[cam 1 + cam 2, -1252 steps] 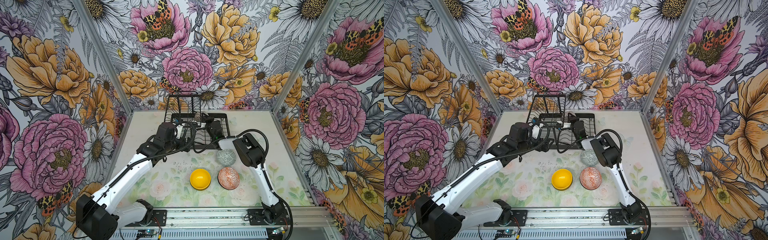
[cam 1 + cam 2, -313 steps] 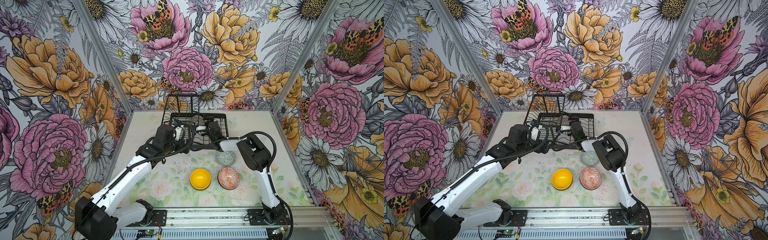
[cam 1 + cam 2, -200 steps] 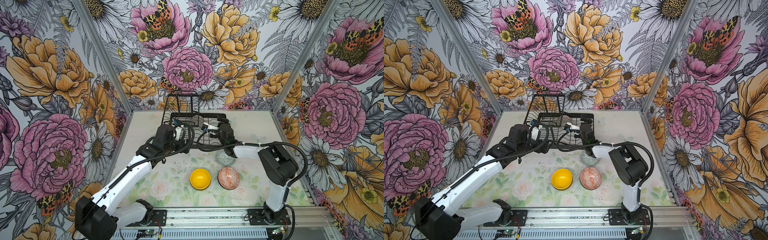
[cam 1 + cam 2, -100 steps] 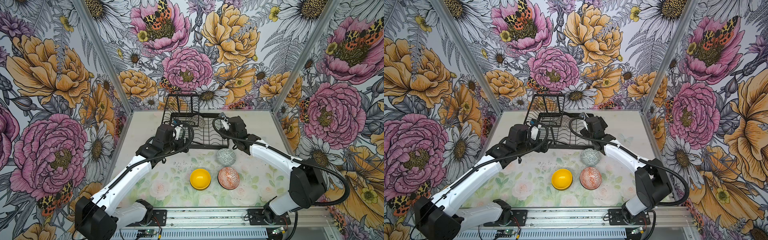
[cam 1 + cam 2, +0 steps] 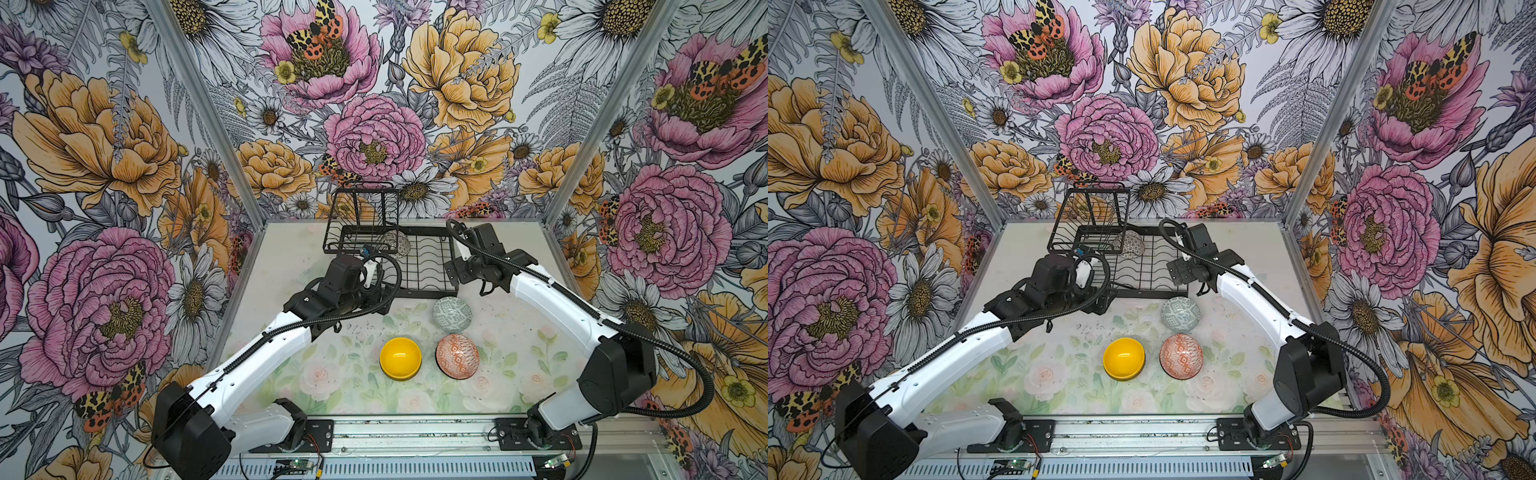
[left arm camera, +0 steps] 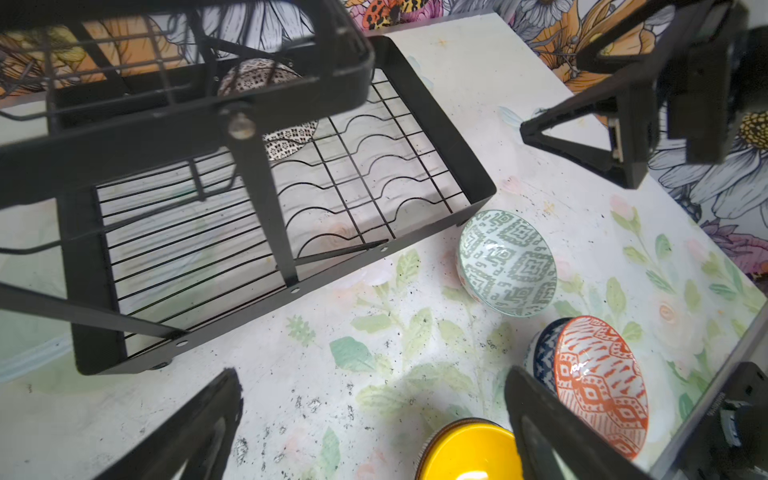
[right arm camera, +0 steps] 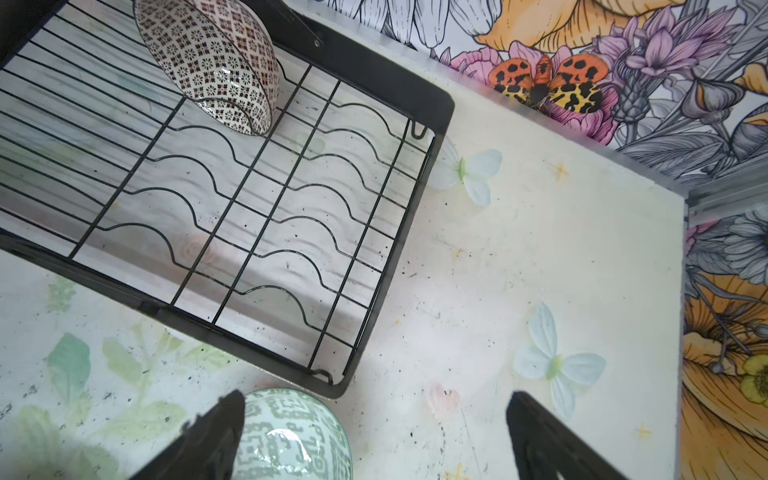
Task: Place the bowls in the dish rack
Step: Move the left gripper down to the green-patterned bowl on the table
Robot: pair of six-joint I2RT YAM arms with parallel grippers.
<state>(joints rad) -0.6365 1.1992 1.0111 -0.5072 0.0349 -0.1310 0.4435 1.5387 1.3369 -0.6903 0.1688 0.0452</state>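
Note:
Clear table (image 5: 411, 314) lies between my left gripper's open fingers and the pale green bowl. My left gripper should carry on going toward the bowl's near rim (image 5: 435, 321) and close there.
The black wire dish rack (image 5: 428, 293) stands at the back of the table. A black-white bowl (image 5: 397, 243) (image 7: 208, 62) leans on edge in the rack's far slots. The pale green bowl (image 5: 452, 313) (image 7: 291, 436) sits just in front of the rack's near right corner. Closer to the front are the yellow bowl (image 5: 400, 358) and the orange-white bowl (image 5: 457, 356), which rests in a blue-white bowl (image 6: 540, 357). My left gripper (image 6: 373, 374) hovers open and empty by the rack's near left side. My right gripper (image 7: 376, 395) (image 5: 453, 266) is open beside the rack's right edge, above the green bowl.
The rack's raised upper basket (image 5: 361, 216) stands over its back left part. Patterned walls close in the table (image 5: 519, 332) on three sides. A metal rail (image 5: 415, 432) runs along the front edge.
My right arm has swung out from over the rack to its right side, elbow now far right. The black-white bowl stays in the rack. The left arm has hardly moved.

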